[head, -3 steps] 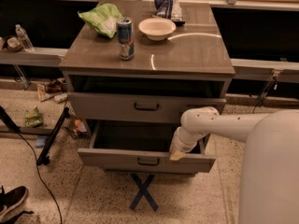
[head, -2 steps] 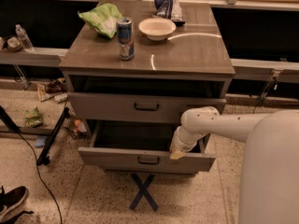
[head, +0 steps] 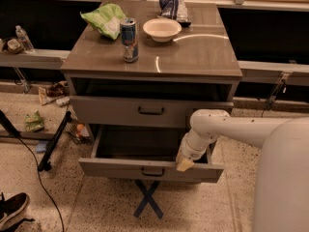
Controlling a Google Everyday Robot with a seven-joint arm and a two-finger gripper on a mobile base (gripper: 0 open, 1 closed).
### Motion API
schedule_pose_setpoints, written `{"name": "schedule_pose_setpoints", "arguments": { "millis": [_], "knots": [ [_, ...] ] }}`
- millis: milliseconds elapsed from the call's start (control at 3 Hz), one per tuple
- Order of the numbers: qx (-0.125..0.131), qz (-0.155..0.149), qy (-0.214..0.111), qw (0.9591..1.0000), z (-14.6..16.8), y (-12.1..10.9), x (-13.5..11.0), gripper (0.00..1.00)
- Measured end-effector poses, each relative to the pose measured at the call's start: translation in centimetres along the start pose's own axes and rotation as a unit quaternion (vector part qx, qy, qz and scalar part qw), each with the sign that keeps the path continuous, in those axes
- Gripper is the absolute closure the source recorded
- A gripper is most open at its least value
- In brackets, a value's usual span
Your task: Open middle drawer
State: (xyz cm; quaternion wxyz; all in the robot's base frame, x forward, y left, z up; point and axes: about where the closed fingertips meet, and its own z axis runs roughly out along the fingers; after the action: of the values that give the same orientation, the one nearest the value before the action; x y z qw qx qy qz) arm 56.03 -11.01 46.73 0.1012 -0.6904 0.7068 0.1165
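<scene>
The middle drawer is only partly out, and my gripper is over its front panel's top rim (head: pixel 170 162). I should reach behind the panel (head: pixel 168 154) and push the drawer further out.
The middle drawer (head: pixel 116 168) of the grey-brown cabinet is pulled well out, and its dark inside shows. Its shallow front panel has a small dark loop handle (head: pixel 152 171) at centre. My gripper (head: pixel 185 164), on the white arm coming from the right, sits at the top rim of this front panel, right of the handle. The taller top drawer (head: pixel 111 111) above sits slightly out. The lowest drawer is hidden under the open one.
On the cabinet top (head: pixel 198 57) stand a soda can (head: pixel 129 38), a white bowl (head: pixel 162 29), a green chip bag (head: pixel 104 18) and a blue bag (head: pixel 171 6). A dark stand leg (head: pixel 55 139) and a shoe (head: pixel 13 211) are on the floor at the left. Blue tape forms an X (head: pixel 147 199) on the floor in front.
The middle drawer's front and my gripper have come slightly further out towards the camera. Everything on the cabinet top stays put.
</scene>
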Motion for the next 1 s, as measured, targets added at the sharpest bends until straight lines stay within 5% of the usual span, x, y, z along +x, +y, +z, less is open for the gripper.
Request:
{"name": "schedule_pose_setpoints", "arguments": {
  "millis": [333,667,1000],
  "knots": [
    [-0.012,0.007,-0.002,0.9999,0.37,0.61,-0.16,0.00],
    [-0.016,0.009,-0.002,0.9998,0.62,0.86,-0.13,0.03],
    [-0.023,0.012,-0.001,0.9997,1.00,1.28,-0.09,0.25]
  ]
}}
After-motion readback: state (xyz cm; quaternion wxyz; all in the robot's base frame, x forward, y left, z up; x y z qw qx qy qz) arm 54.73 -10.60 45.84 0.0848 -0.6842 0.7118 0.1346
